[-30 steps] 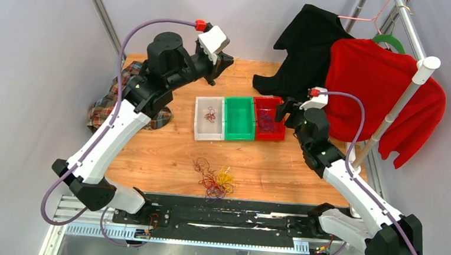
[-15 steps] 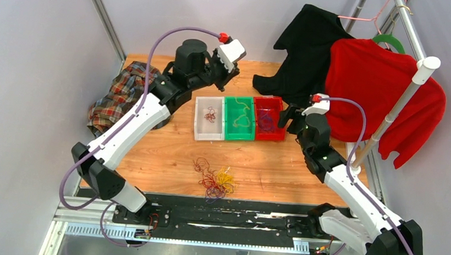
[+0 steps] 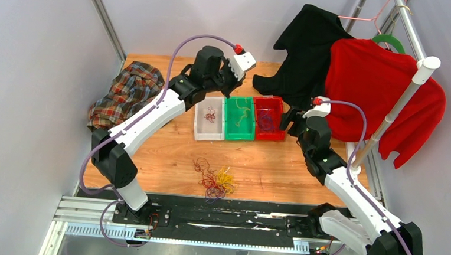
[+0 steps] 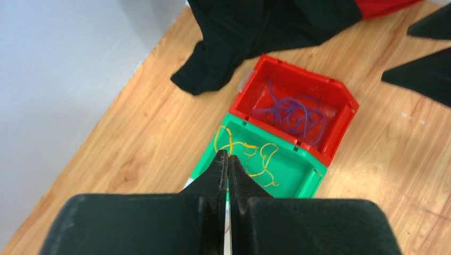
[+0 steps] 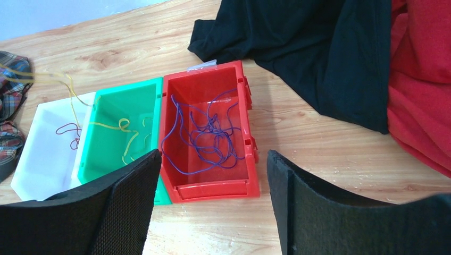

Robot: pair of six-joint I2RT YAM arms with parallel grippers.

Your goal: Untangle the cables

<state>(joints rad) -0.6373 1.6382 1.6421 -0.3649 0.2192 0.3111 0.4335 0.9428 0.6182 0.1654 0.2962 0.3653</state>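
Note:
My left gripper should move down next until it is low over the green bin's bottom (image 3: 238, 127) and then let go, because the yellow cable's trailing end (image 3: 243, 112) hangs inside the green bin.
A tangle of dark red, yellow and purple cables (image 3: 214, 179) lies on the wooden table near its front edge. My left gripper (image 3: 229, 91) is over the back of the green bin (image 3: 239, 133). In the left wrist view it (image 4: 227, 154) is shut on a yellow cable (image 4: 255, 159), which trails down into that bin. My right gripper (image 5: 214, 154) is open and empty just to the right of the red bin (image 5: 213, 188), which holds a purple cable (image 5: 207, 135). The white bin (image 3: 199, 126) holds a dark red cable (image 3: 211, 115).
The three bins stand in a row at mid table. A plaid cloth (image 3: 125, 92) lies at the back left. A black garment (image 3: 305, 49) lies at the back right, and a red garment (image 3: 379, 95) hangs on a rack with a white pole (image 3: 402, 103).
My left arm came down toward the bins. A yellow cable now lies in the green bin, which was empty before. My right arm shifted slightly.

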